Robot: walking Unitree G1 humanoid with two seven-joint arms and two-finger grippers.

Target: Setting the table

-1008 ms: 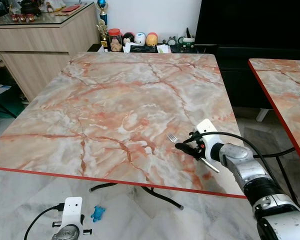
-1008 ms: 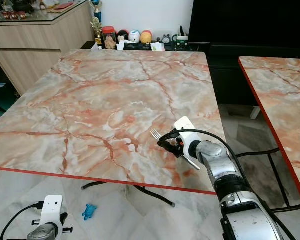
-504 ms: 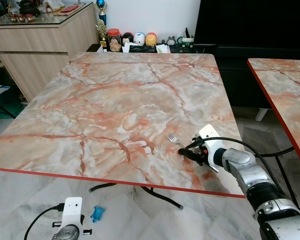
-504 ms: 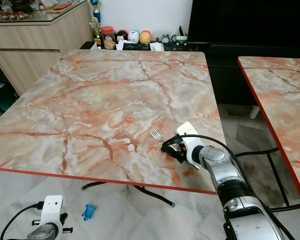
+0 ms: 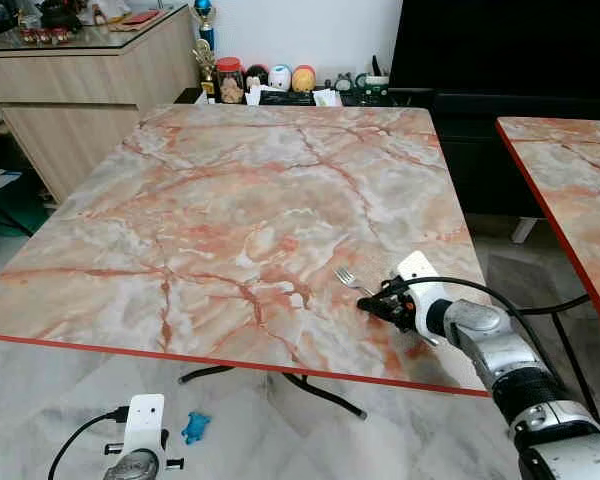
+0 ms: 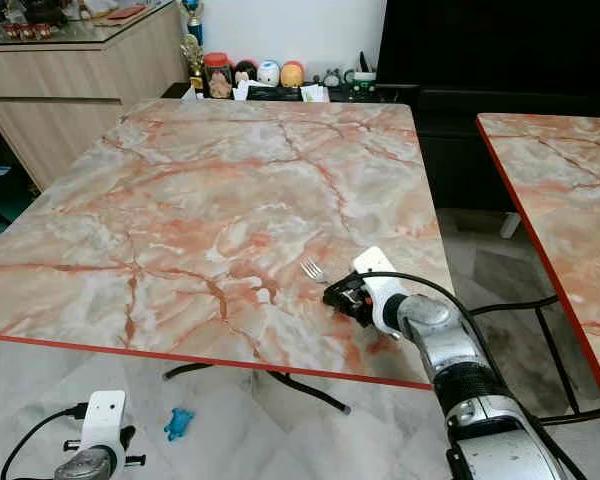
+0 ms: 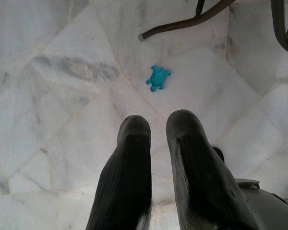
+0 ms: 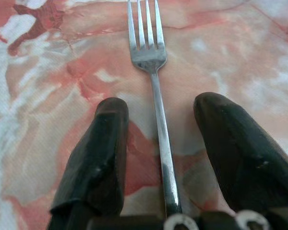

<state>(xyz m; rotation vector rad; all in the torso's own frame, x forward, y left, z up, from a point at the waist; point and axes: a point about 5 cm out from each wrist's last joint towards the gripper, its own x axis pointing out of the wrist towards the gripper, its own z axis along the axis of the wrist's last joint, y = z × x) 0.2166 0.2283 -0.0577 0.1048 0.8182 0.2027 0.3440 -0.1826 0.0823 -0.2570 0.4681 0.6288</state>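
The fork's handle lies lengthwise between the fingers of the robot's right gripper, so the fork will stay lined up with them, tines first, when the robot carries it.
A silver fork lies flat on the marble table, near its front right corner, tines pointing away from me. My right gripper rests low on the tabletop with its black fingers open on either side of the fork's handle, a gap on each side. From my head the fork's tines poke out ahead of the gripper. My left gripper hangs idle over the floor, fingers close together with nothing between them.
A second marble table stands to the right across a narrow aisle. A wooden sideboard is at the back left, with jars and figurines behind the table. A blue turtle toy lies on the floor by the table legs.
My right gripper has come down from a little above the table to the tabletop, its fingers on either side of the fork. The fork still lies flat on the marble.
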